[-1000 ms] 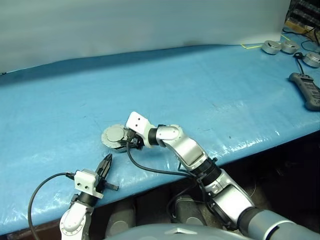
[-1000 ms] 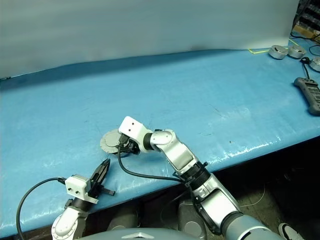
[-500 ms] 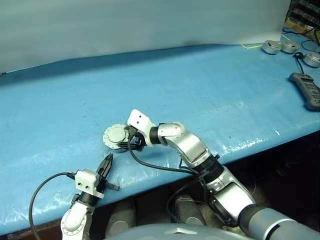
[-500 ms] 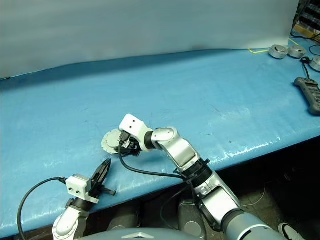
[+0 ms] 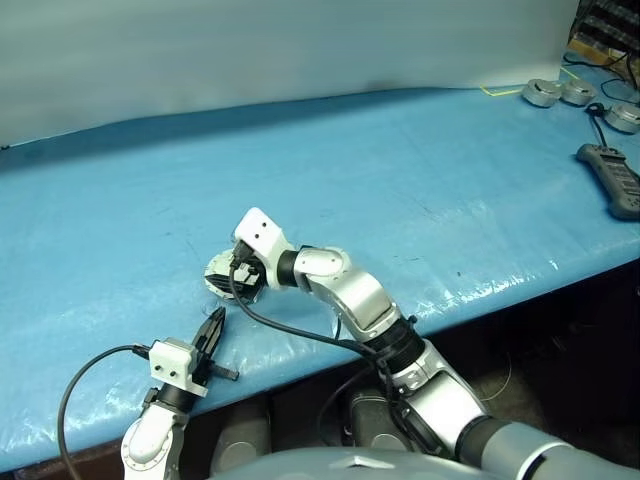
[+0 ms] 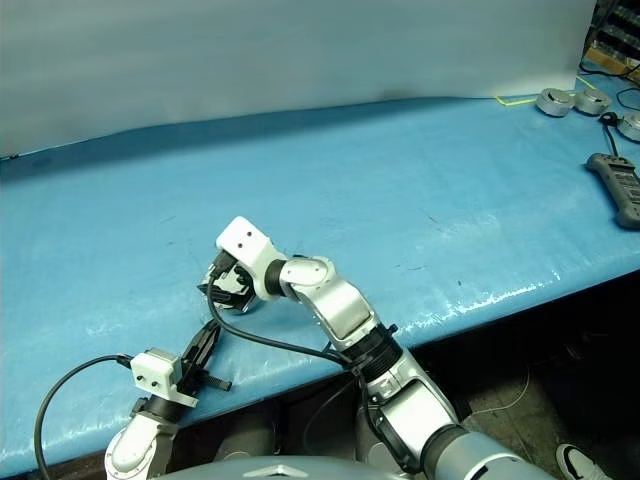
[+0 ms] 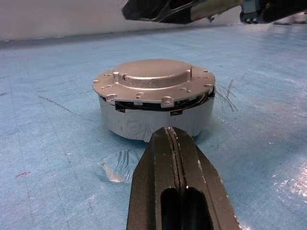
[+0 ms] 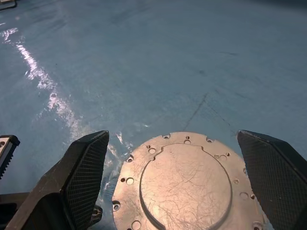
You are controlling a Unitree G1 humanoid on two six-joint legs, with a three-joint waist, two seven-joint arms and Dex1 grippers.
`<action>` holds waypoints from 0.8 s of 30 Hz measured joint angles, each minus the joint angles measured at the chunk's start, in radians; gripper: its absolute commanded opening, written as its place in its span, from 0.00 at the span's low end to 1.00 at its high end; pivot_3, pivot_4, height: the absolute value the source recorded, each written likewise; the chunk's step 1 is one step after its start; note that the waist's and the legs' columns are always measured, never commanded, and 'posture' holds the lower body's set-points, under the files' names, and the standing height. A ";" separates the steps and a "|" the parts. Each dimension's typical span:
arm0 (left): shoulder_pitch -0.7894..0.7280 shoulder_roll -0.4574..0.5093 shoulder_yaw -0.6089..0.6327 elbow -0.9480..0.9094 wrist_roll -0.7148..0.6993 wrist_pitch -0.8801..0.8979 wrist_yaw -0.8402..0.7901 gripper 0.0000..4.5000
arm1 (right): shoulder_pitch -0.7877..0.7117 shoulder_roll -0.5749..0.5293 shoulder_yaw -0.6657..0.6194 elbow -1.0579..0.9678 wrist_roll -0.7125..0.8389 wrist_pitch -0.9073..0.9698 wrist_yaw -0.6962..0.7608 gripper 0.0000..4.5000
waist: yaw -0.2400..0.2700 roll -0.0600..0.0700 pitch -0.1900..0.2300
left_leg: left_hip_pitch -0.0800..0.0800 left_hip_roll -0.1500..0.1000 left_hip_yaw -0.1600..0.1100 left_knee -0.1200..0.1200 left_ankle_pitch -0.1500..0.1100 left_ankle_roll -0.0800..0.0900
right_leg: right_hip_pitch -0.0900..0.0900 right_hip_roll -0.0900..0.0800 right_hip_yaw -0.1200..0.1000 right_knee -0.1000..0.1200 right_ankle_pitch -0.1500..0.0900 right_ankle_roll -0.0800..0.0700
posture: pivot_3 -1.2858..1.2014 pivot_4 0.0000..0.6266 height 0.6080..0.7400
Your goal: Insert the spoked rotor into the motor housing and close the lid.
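The lid still needs to be pressed down onto the housing before my gripper moves the housing away, because a dark gap shows between the lid's rim [image 8: 224, 156] and the housing.
The motor housing [image 7: 154, 120] stands on the blue table as a silver puck, with the lid [image 8: 185, 185] lying flat on top of it, plain face up. The spoked rotor is hidden. My right gripper [image 5: 236, 272] hovers just above the lid, open, one finger [image 8: 82, 165] on each side of the disc and nothing held. My left gripper [image 5: 213, 328] is shut and empty near the table's front edge, its tip [image 7: 169, 133] pointing at the housing's side wall a short way off.
Three silver pucks [image 5: 543, 94] and a black hand-held device [image 5: 612, 180] with a cable lie at the far right of the table. The front edge of the table [image 5: 300, 365] runs just behind my left gripper.
My right gripper has opened wider and shifted left, so it now hangs over the lid instead of beside it. The left arm and the housing have not moved.
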 measured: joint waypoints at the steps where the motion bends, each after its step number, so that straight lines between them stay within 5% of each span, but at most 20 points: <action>1: 0.001 0.000 0.000 0.000 0.000 0.000 0.001 0.00 | 0.007 0.007 0.002 0.015 -0.006 -0.018 -0.011 1.00 | 0.000 0.000 0.000 | 0.000 0.000 0.000 0.000 0.000 0.000 | 0.000 0.000 0.000 0.000 0.000 0.000 | 0.52 0.24 1.00; 14: 0.000 0.001 0.000 0.000 0.000 0.000 0.009 0.00 | 0.014 0.027 0.020 0.187 -0.088 -0.187 -0.070 1.00 | -0.004 0.000 0.000 | 0.000 0.000 0.000 0.000 0.000 0.000 | -0.001 0.000 0.000 0.001 0.000 0.000 | 0.52 0.24 1.00; 20: -0.002 0.002 -0.001 0.000 0.000 0.001 0.013 0.00 | 0.025 0.022 0.043 0.189 -0.115 -0.228 -0.064 0.68 | -0.004 0.000 0.000 | 0.000 0.000 0.000 0.000 0.000 0.000 | 0.000 0.000 0.000 0.001 0.000 0.000 | 0.52 0.24 1.00; 24: -0.001 0.005 0.000 0.000 0.000 0.001 0.017 0.00 | 0.024 0.014 0.043 0.181 -0.116 -0.221 -0.054 0.68 | -0.004 0.000 0.000 | 0.000 0.000 0.000 0.000 0.000 0.000 | 0.000 0.000 0.000 0.001 0.000 0.000 | 0.52 0.24 1.00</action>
